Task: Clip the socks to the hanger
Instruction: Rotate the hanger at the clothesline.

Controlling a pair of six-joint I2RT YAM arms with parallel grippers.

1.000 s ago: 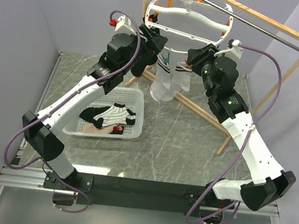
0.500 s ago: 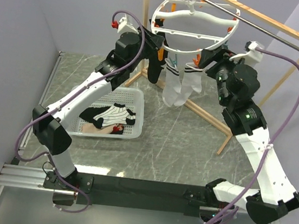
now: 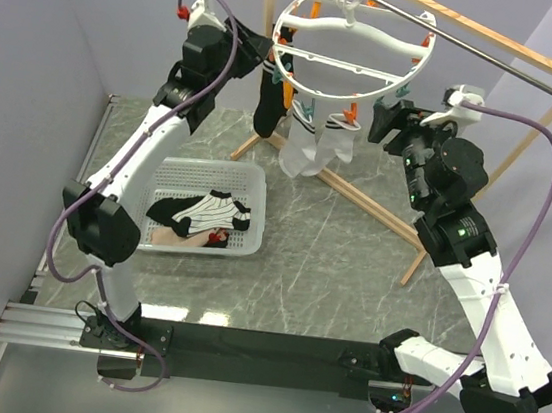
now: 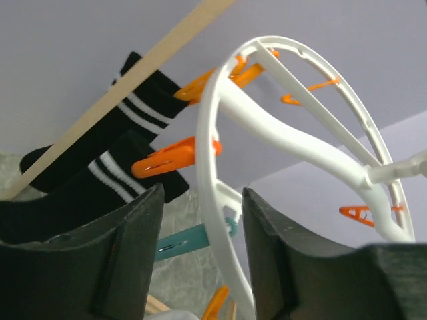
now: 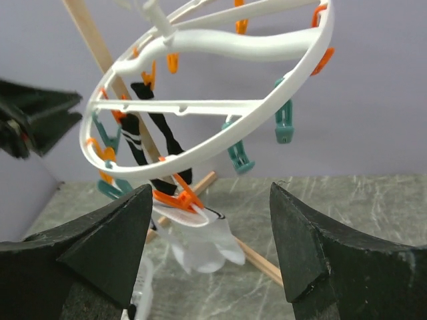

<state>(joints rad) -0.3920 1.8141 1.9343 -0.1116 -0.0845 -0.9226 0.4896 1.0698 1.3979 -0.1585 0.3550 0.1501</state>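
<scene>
My right gripper is to close on the hanger's front rim (image 3: 336, 97) before my left gripper turns empty clips forward, because white socks (image 3: 320, 136) fill the front of the hanger.
The white ring hanger (image 3: 416, 52) hangs from the metal rod. Two black socks with white stripes (image 3: 268, 105) and two white socks (image 3: 308, 150) are clipped to it. My left gripper (image 3: 265, 52) is open at the ring's left side. In the left wrist view (image 4: 202, 200) the ring's rim (image 4: 215, 167) runs between the jaws, next to the black socks (image 4: 113, 163) and an orange clip (image 4: 170, 157). My right gripper (image 3: 386, 114) is open and empty just right of the ring. In its wrist view (image 5: 211, 190) a white sock (image 5: 197, 237) hangs from an orange clip (image 5: 177, 197).
A white perforated basket (image 3: 256, 204) on the table's left holds a striped black-toed sock (image 3: 213, 214) and other fabric. The wooden frame (image 3: 506, 53) with its metal rod stands behind, its foot bar (image 3: 377, 207) running across the table.
My left arm shifted and brought its gripper to the ring's left rim. My right gripper lifted and drew back to the right. The hanger swung with its socks.
</scene>
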